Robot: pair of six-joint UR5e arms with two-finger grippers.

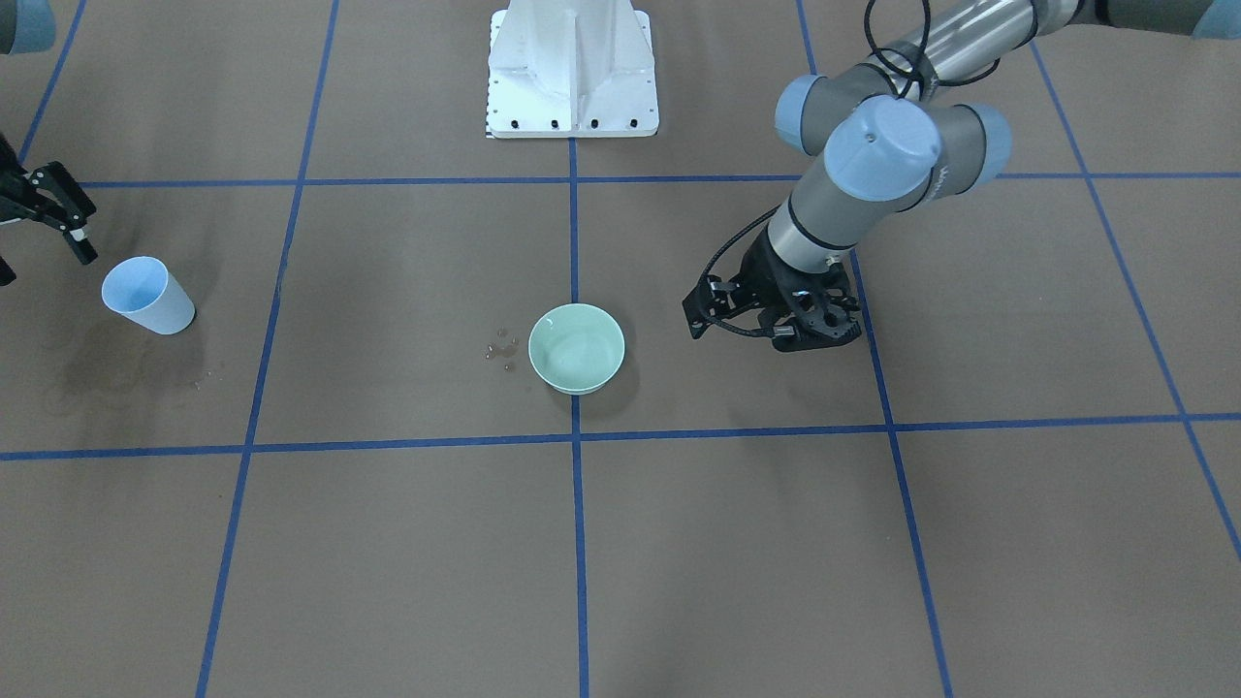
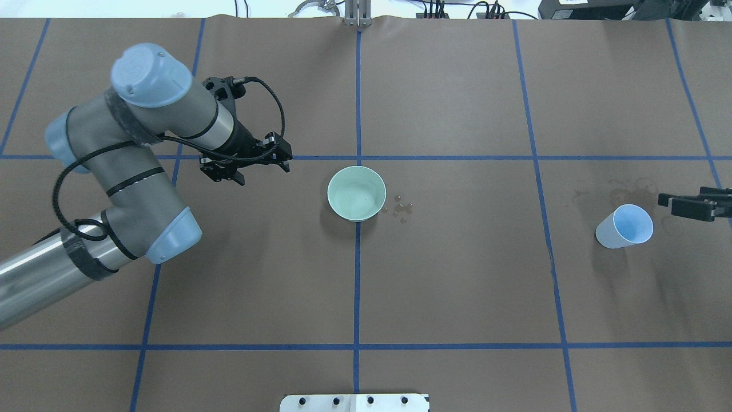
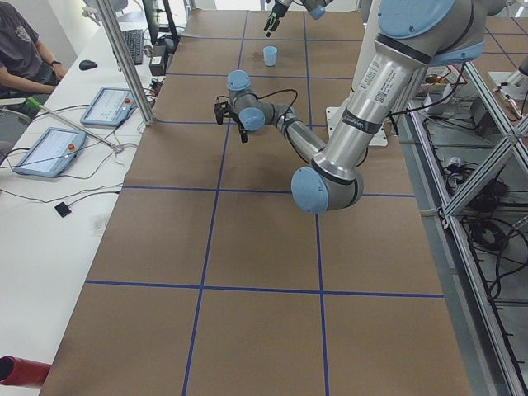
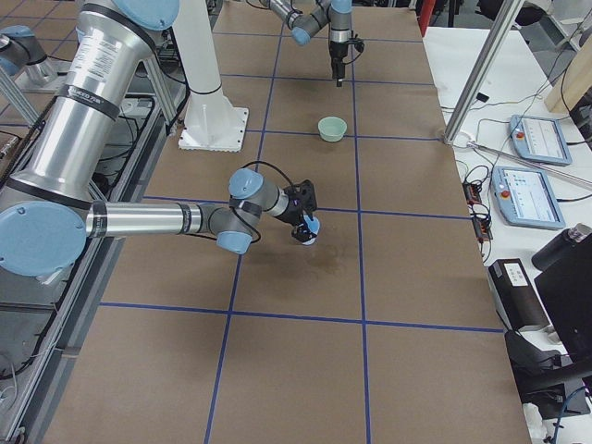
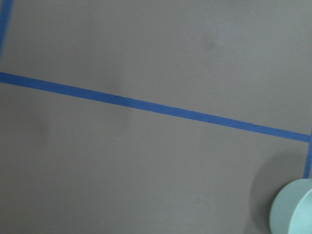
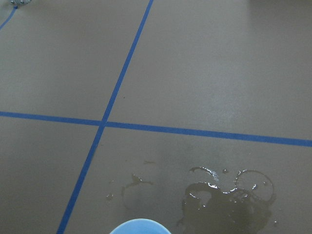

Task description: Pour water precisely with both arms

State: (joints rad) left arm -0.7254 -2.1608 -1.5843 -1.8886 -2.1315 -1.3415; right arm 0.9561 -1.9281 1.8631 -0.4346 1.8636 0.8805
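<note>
Tiny droplets [image 1: 502, 349] lie beside the light green bowl [image 1: 577, 348]. I will therefore expect water inside the bowl that sways and glints when I carry it.
A light green bowl [image 1: 576, 347] [image 2: 356, 193] stands at the table's middle; its edge shows in the left wrist view [image 5: 295, 209]. A pale blue cup [image 1: 147, 296] [image 2: 624, 226] stands upright on the robot's right side; its rim shows in the right wrist view [image 6: 139, 226]. My left gripper [image 2: 247, 167] [image 1: 766, 325] points down, open and empty, hovering to the bowl's left. My right gripper [image 2: 668, 205] is open and empty, just beside the cup and apart from it. I cannot make out the water in the cup or the bowl.
A dark wet stain [image 6: 226, 202] [image 2: 623, 189] lies on the brown paper by the cup. Tiny droplets [image 2: 400, 207] sit beside the bowl. The white pedestal [image 1: 572, 73] stands at the robot's side. Blue tape lines grid the table.
</note>
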